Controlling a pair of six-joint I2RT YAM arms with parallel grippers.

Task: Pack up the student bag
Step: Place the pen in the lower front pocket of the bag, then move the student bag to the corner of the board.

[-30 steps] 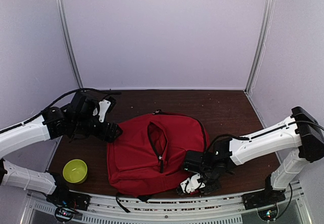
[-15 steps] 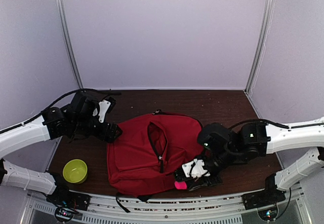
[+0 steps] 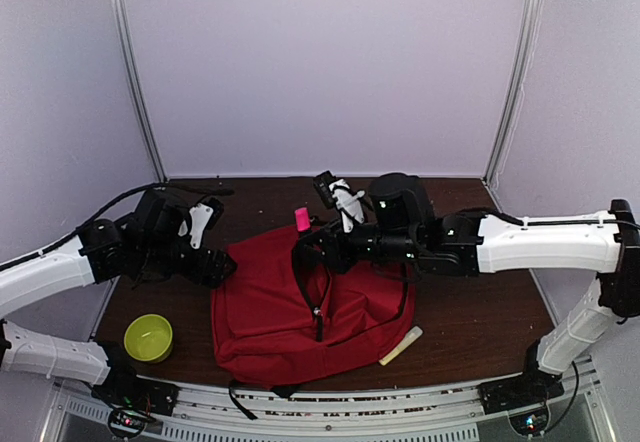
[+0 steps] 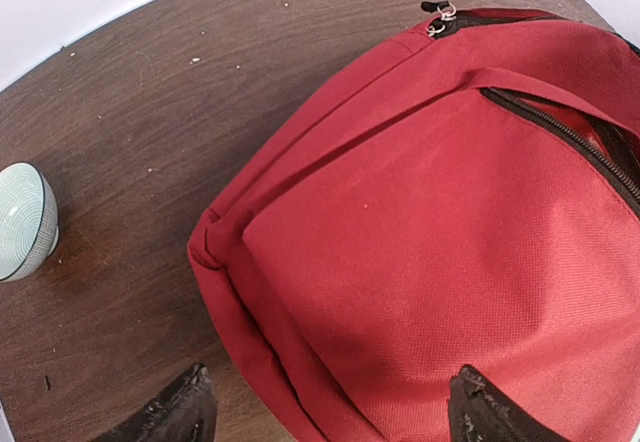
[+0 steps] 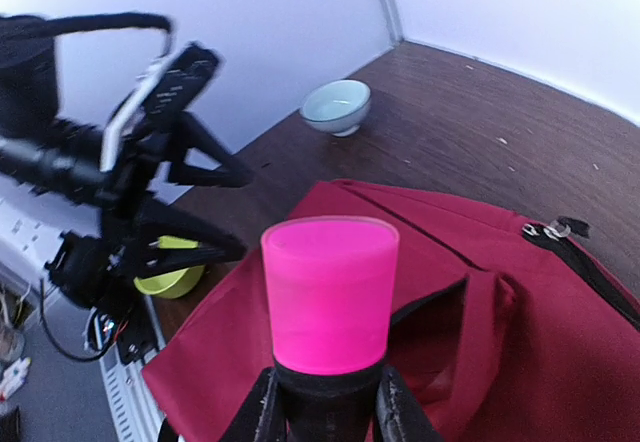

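I should keep lowering the pink-capped marker (image 3: 303, 219) with my right gripper until its black body is inside, because it is hanging over the gaping zip opening (image 3: 312, 282). Then I should let go of the marker.
The student bag (image 3: 280, 312) is a red backpack lying flat at the table's middle, with one zip opening (image 3: 312, 280) gaping. My right gripper (image 3: 318, 234) hangs above that opening, shut on a marker with a black body and a pink cap (image 3: 301, 218). In the right wrist view the pink cap (image 5: 330, 292) stands straight up between the fingers, with the bag (image 5: 560, 332) and its dark opening below. My left gripper (image 3: 220, 262) is open at the bag's left edge. Its tips straddle the red fabric (image 4: 430, 232) without touching it.
A yellow-green bowl (image 3: 148, 337) sits at the front left. A pale blue-green bowl (image 4: 20, 222) stands left of the bag, also in the right wrist view as a bowl (image 5: 336, 106). A cream stick (image 3: 400, 346) lies by the bag's right front corner.
My right arm has swung from the bag's front right corner up over its opening, carrying the pink-capped marker. The cream stick is now uncovered. The left arm has barely shifted.
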